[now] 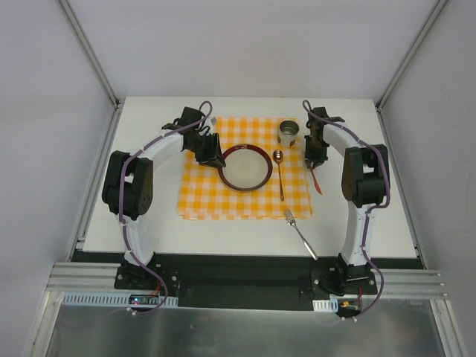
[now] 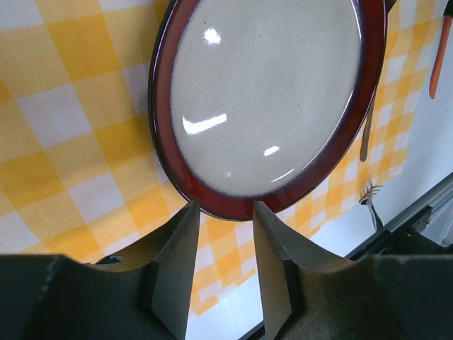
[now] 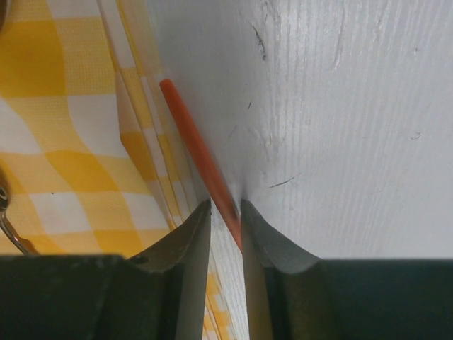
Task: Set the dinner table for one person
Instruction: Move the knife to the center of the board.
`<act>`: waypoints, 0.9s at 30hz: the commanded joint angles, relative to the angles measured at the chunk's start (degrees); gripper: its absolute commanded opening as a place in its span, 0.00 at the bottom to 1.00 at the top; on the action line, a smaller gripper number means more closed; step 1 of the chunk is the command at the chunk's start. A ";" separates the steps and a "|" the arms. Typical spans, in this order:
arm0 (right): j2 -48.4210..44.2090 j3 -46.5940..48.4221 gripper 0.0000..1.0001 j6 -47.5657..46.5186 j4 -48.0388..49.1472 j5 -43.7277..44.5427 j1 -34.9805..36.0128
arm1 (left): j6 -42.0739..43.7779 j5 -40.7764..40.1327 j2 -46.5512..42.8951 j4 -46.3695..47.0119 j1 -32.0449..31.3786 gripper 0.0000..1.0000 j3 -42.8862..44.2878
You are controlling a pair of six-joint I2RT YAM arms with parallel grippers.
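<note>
The orange utensil's far end (image 3: 168, 87) is angled toward the cloth's edge, so next my right gripper swings it over the clear white table (image 1: 332, 168) before I regrip it.
On the white dinner table (image 1: 372, 216) lies an orange-and-white checked cloth (image 1: 201, 195). A pale plate with a dark red rim (image 1: 244, 169) sits at its middle. A spoon (image 1: 280, 175) lies to the right of the plate, with a metal cup (image 1: 288, 134) behind it. A fork (image 1: 301, 233) lies on bare table in front of the cloth. My left gripper (image 2: 225, 204) stands open and empty, just short of the plate's (image 2: 269, 92) left rim. My right gripper (image 3: 226, 202) is narrowly open, straddling one end of a thin orange utensil (image 3: 191, 134) that lies along the cloth's right edge.
White walls and slanted metal frame posts (image 1: 89, 52) enclose the table on three sides. The arm bases sit on a black rail (image 1: 238, 279) at the near edge. Bare tabletop shows left, right and in front of the cloth.
</note>
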 commanded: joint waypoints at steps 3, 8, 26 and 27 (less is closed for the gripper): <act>-0.87 -0.96 0.12 1.58 -1.37 -3.48 -0.86 | 0.32 1.05 -0.44 -0.69 0.47 0.36 1.65; -2.63 -2.19 0.01 2.11 -1.63 -1.99 -1.12 | 0.32 1.13 -0.53 -0.60 0.47 0.36 1.39; -5.63 -0.09 0.01 10.46 -5.76 8.12 -5.61 | 0.67 0.96 -1.23 -0.60 0.47 0.36 0.59; -5.54 0.26 0.01 10.20 -6.11 9.60 -5.78 | 0.67 0.96 -1.14 -0.68 0.47 0.36 0.60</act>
